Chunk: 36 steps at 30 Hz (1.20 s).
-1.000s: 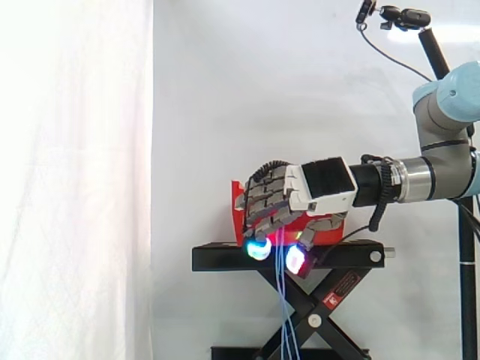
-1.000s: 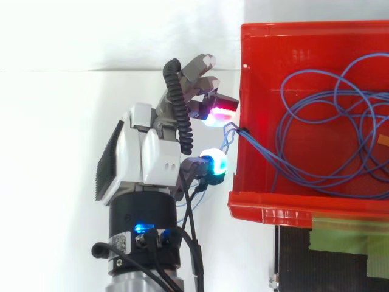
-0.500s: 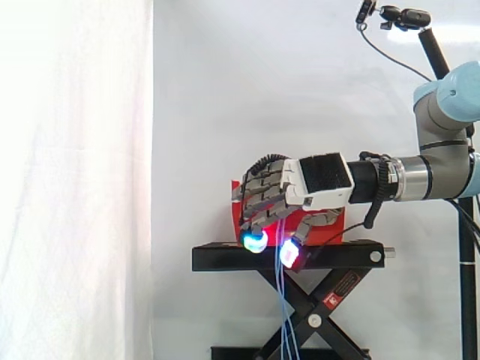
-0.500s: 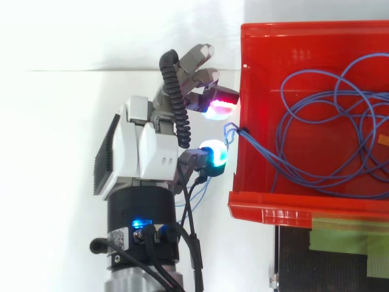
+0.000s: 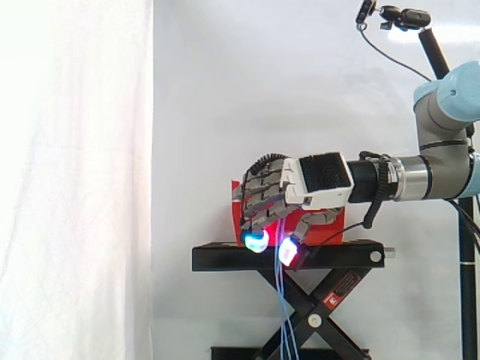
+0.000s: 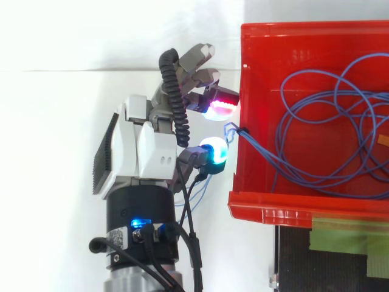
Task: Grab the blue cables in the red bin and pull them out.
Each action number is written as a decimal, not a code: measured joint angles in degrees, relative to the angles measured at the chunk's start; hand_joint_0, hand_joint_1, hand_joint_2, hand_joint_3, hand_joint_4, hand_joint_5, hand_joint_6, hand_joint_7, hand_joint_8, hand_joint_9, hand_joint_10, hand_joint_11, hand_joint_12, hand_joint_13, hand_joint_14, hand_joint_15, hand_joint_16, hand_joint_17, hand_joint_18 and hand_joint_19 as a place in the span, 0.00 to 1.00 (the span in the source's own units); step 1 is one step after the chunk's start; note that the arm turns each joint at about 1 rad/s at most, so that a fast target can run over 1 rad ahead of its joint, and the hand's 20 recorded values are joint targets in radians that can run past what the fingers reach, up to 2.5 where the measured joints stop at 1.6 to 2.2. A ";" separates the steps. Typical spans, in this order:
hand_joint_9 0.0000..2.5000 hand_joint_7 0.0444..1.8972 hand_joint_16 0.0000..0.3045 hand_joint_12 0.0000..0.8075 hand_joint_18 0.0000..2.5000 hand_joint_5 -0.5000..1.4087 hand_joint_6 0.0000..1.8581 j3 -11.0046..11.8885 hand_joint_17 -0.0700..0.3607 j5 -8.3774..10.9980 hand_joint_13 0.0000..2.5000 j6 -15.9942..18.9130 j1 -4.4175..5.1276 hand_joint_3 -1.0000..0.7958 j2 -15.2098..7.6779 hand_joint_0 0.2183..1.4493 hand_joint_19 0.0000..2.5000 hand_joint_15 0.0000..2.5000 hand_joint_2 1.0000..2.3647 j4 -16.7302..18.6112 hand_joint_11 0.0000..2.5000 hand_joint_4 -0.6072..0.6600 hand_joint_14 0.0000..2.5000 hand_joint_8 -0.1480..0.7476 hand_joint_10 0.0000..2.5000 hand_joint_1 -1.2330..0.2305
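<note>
The blue cables will trail limply from the red bin in loose loops when I pull, because thin strands of cable hang slack past the bin.
Thin blue cables lie in loops inside the red bin. A few strands cross its front wall and hang straight down past the stand as blue cables. My hand hovers just outside that wall, palm towards the bin, at the bin's front face. Its fingers are loosely bent with the glowing fingertips well apart. The hanging strands pass between the pads, and nothing looks pinched.
The bin stands on a black scissor stand before a plain pale wall, with the white curtain off to the left. A green-edged dark board lies below the bin in the top view. A camera on a black pole stands at the upper right.
My hand has risen a little and drifted slightly away from the bin wall. The cable loops in the bin have not shifted.
</note>
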 measured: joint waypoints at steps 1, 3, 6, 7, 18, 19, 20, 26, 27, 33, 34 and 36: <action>0.31 0.41 0.13 0.38 0.19 0.74 0.00 -0.01 0.37 0.00 0.23 0.00 0.00 0.00 0.00 0.49 0.13 0.11 0.00 -0.02 0.19 0.57 0.00 0.43 0.01 0.19; 0.31 0.40 0.13 0.38 0.19 0.74 0.00 -0.02 0.37 0.00 0.23 0.00 0.00 0.00 0.00 0.49 0.13 0.11 0.00 -0.08 0.19 0.57 0.00 0.43 0.01 0.19; 0.31 0.40 0.13 0.38 0.19 0.73 0.00 -0.03 0.37 0.00 0.24 0.00 -0.04 0.00 0.00 0.49 0.13 0.12 0.00 -0.22 0.19 0.57 0.00 0.43 0.01 0.19; 0.31 0.40 0.13 0.38 0.19 0.73 0.00 -0.04 0.37 0.00 0.23 0.00 -0.05 0.00 0.00 0.49 0.13 0.12 0.00 -0.25 0.19 0.57 0.01 0.43 0.01 0.19; 0.31 0.39 0.13 0.38 0.19 0.73 0.00 -0.04 0.37 0.00 0.24 -0.45 -0.20 0.00 0.00 0.49 0.14 0.12 0.00 -0.69 0.19 0.57 0.00 0.43 0.01 0.19; 0.31 0.39 0.13 0.38 0.19 0.73 0.00 -0.05 0.37 0.00 0.24 -0.46 -0.22 0.00 -0.01 0.49 0.13 0.12 0.00 -0.70 0.19 0.57 0.01 0.43 0.01 0.19; 0.30 0.38 0.13 0.38 0.19 0.73 0.00 -0.05 0.37 0.00 0.24 -0.49 -0.24 0.00 -0.01 0.49 0.14 0.12 0.00 -0.73 0.19 0.57 0.00 0.43 0.01 0.19; 0.30 0.38 0.13 0.38 0.19 0.73 0.00 -0.04 0.37 0.00 0.24 -0.57 -0.29 0.00 -0.01 0.49 0.14 0.12 0.00 -0.90 0.19 0.57 0.00 0.43 0.01 0.19; 0.30 0.38 0.13 0.38 0.19 0.73 0.01 -0.04 0.37 0.00 0.24 -0.64 -0.28 0.00 -0.01 0.49 0.14 0.12 0.00 -1.00 0.19 0.57 0.00 0.43 0.01 0.19; 0.31 0.38 0.13 0.39 0.19 0.73 0.01 -0.04 0.37 0.00 0.24 -1.08 -0.27 0.00 -0.01 0.49 0.14 0.12 0.00 -1.50 0.19 0.57 0.01 0.43 0.01 0.19; 0.31 0.38 0.13 0.38 0.19 0.73 0.00 -0.04 0.37 0.00 0.24 -1.10 -0.28 0.00 -0.01 0.49 0.14 0.12 0.00 -1.52 0.19 0.57 0.01 0.43 0.01 0.19; 0.31 0.38 0.13 0.38 0.19 0.73 0.00 -0.04 0.37 0.00 0.24 -1.12 -0.32 0.00 -0.01 0.49 0.14 0.12 0.00 -1.54 0.19 0.57 0.00 0.43 0.01 0.19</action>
